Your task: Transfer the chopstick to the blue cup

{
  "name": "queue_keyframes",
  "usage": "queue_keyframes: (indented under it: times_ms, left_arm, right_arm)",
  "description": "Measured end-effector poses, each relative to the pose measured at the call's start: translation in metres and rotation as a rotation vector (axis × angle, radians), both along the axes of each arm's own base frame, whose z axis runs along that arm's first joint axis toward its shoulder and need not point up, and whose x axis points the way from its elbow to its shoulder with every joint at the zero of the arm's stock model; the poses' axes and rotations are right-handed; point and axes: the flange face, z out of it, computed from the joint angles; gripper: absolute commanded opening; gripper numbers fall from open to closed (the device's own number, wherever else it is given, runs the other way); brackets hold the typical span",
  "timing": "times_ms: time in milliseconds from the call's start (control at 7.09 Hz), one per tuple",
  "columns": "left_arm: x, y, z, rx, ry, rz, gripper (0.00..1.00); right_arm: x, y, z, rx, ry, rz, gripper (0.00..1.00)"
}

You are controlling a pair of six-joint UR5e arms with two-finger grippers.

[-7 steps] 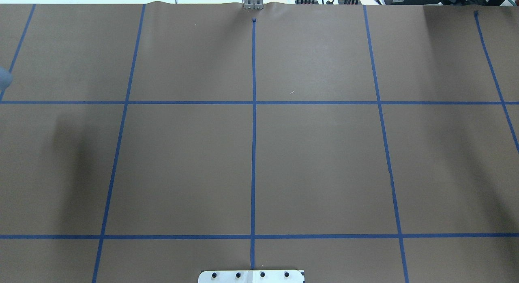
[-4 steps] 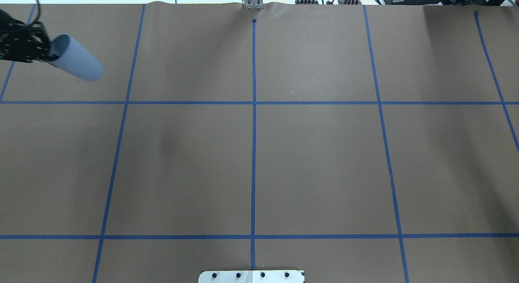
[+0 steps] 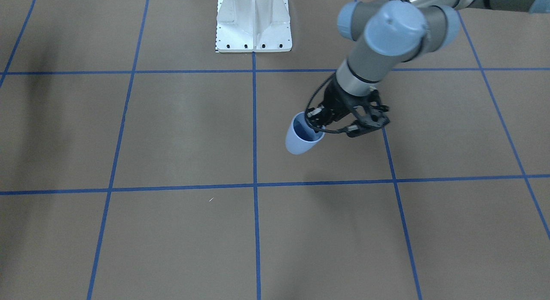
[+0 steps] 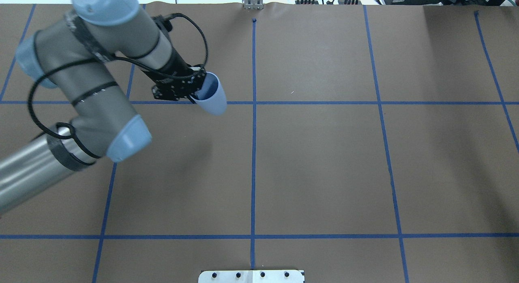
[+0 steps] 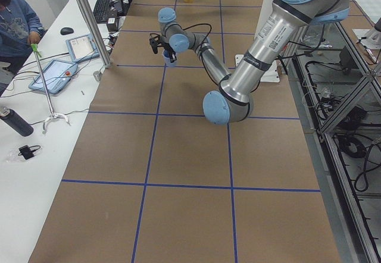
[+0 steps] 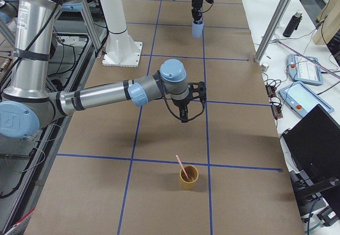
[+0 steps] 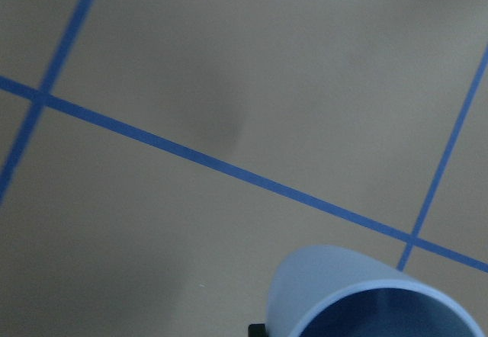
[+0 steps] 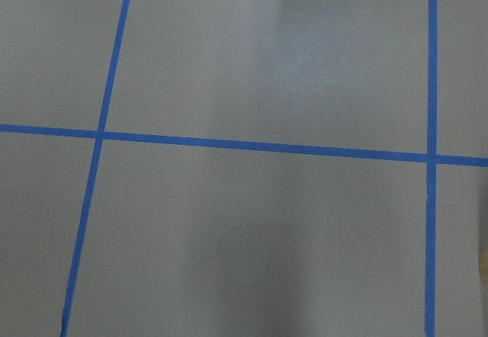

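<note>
My left gripper keeps carrying the blue cup [image 3: 296, 123] by its rim until the cup's base stands flat on the centre tape line [image 3: 255, 147], which is clear.
The blue cup [image 4: 211, 97] hangs tilted above the table, left of the centre tape line. My left gripper [image 4: 198, 89] is shut on its rim, one finger inside and one outside; the front view shows the same left gripper [image 3: 319, 124] and cup [image 3: 300, 139]. The cup's rim fills the bottom of the left wrist view [image 7: 358, 299]. One pink chopstick [image 6: 181, 166] stands in a mustard cup [image 6: 188, 178] near the table's right end. My right gripper [image 6: 184, 110] hovers a little beyond that cup; I cannot tell whether it is open or shut.
The robot's white base plate [image 3: 253, 25] sits at the table's robot side. A side bench with tablets [image 5: 53, 75], a metal post [image 5: 89, 25] and a seated person [image 5: 15, 19] lies along the operators' side. Blue tape lines grid the brown paper.
My left arm has swung in from the overhead view's left edge, carrying the blue cup right and nearer to the centre line. The cup now points its base right and down.
</note>
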Motion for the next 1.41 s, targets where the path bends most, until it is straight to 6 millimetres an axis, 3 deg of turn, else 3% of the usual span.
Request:
queue_keyframes:
  times_ms: [141, 282, 423, 1128, 1410]
  left_arm:
    - [0.049, 0.025, -0.019, 0.034, -0.045, 0.001, 0.0]
    - [0.083, 0.034, -0.031, 0.045, -0.073, -0.002, 0.0]
    - [0.105, 0.036, -0.037, 0.044, -0.089, -0.002, 0.0]
    - [0.132, 0.051, -0.025, 0.067, -0.128, -0.006, 0.03]
    - [0.133, 0.053, -0.021, 0.068, -0.125, -0.002, 0.59]
  right_arm:
    - [0.0, 0.001, 0.0, 0.0, 0.0, 0.0, 1.0]
    - [0.0, 0.002, -0.001, 0.001, 0.0, 0.0, 1.0]
    - [0.0, 0.003, -0.002, 0.003, 0.0, 0.0, 1.0]
    - [0.001, 0.004, -0.003, 0.006, -0.001, 0.0, 1.0]
    - [0.001, 0.004, -0.003, 0.004, -0.001, 0.001, 1.0]
